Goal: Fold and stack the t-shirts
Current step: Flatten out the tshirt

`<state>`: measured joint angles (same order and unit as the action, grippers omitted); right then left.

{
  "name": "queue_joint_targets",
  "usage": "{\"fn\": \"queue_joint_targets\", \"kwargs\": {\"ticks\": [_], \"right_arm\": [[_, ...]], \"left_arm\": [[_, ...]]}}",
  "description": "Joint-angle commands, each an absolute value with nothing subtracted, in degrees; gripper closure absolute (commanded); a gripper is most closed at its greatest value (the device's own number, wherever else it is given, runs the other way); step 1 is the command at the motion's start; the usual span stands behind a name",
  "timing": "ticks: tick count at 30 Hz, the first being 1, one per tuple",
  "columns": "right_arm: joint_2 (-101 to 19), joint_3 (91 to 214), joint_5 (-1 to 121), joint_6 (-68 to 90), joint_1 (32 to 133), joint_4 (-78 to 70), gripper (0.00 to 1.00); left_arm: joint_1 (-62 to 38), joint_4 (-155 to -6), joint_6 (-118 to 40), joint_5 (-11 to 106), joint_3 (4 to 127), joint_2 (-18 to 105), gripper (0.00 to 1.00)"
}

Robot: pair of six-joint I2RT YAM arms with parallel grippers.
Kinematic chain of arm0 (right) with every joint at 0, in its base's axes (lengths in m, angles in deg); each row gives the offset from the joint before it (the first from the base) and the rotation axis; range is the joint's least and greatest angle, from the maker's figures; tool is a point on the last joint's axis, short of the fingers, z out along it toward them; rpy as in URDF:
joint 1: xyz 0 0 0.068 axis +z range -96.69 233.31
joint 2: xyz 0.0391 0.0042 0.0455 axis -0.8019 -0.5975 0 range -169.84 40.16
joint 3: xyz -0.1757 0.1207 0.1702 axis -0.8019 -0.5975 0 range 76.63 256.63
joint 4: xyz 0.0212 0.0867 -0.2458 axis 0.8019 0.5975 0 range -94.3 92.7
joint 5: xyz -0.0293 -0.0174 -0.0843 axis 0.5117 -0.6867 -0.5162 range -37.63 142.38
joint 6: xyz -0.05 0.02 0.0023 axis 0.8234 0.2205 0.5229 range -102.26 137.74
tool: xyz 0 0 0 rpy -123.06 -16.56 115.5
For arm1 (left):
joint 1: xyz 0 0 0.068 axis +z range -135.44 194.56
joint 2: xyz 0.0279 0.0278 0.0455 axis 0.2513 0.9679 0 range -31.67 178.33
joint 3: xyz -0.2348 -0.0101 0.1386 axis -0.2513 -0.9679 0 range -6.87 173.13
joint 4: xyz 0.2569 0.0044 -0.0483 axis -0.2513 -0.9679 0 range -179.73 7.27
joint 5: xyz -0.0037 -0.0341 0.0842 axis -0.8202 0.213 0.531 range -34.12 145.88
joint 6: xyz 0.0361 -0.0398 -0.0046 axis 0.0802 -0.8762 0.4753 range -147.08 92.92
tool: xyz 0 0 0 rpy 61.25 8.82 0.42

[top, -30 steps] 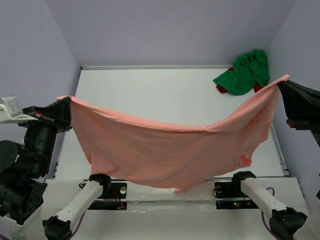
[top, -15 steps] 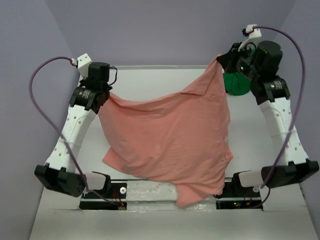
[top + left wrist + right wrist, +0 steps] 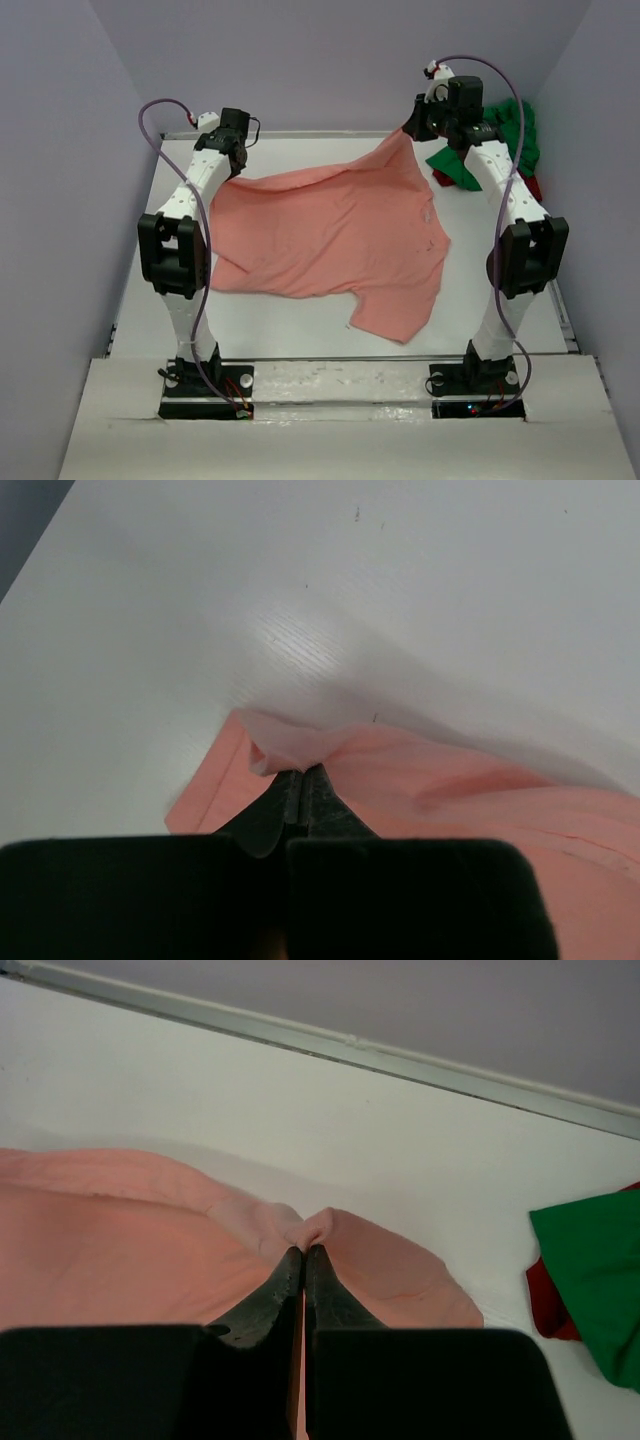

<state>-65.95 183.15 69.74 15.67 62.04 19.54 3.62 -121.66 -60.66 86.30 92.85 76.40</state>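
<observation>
The salmon pink t-shirt's near edge (image 3: 345, 294) lies crooked and its far edge (image 3: 318, 177) droops, so both of the robot's grippers should raise the t-shirt clear and pull its far edge tight before they fold it.
The salmon pink t-shirt (image 3: 335, 240) lies spread over the middle of the white table, its far edge lifted at both far corners. My left gripper (image 3: 226, 160) is shut on its far left corner; the left wrist view shows the pinched cloth (image 3: 290, 745) at the closed jaws (image 3: 302, 772). My right gripper (image 3: 412, 128) is shut on its far right corner, and the right wrist view shows the pinched fold (image 3: 315, 1225) at the closed jaws (image 3: 304, 1250). The bright green t-shirt (image 3: 500, 135) lies bunched at the far right corner, also in the right wrist view (image 3: 595, 1280).
A dark red cloth (image 3: 528, 186) peeks from under the green shirt, also in the right wrist view (image 3: 545, 1305). The table's back wall rail (image 3: 300, 133) runs just behind both grippers. Lavender walls close in the sides. The arm bases (image 3: 205, 385) stand at the near edge.
Both arms have swung the pink shirt from hanging high near the front to the far side of the table and lowered it. Most of it now rests on the table.
</observation>
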Motion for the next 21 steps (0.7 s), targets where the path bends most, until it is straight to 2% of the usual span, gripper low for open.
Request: {"fn": "queue_joint_targets", "kwargs": {"ticks": [1, 8, 16, 21], "right_arm": [[-71.27, 190.78, 72.68, 19.23, 62.36, 16.44, 1.0], [-78.48, 196.07, 72.76, 20.2, 61.14, 18.11, 1.0], [-81.48, 202.29, 68.73, 21.34, 59.46, 19.69, 1.0], [-78.51, 202.14, 67.93, 21.96, 58.93, 20.23, 1.0]], "left_arm": [[4.27, -121.83, -59.08, 86.21, 100.34, 80.37, 1.0], [4.71, -119.02, -56.44, 84.89, 102.63, 82.59, 1.0], [6.03, -119.03, -55.47, 84.72, 103.17, 83.12, 1.0], [6.03, -116.4, -54.33, 85.33, 100.27, 79.52, 1.0]]}}
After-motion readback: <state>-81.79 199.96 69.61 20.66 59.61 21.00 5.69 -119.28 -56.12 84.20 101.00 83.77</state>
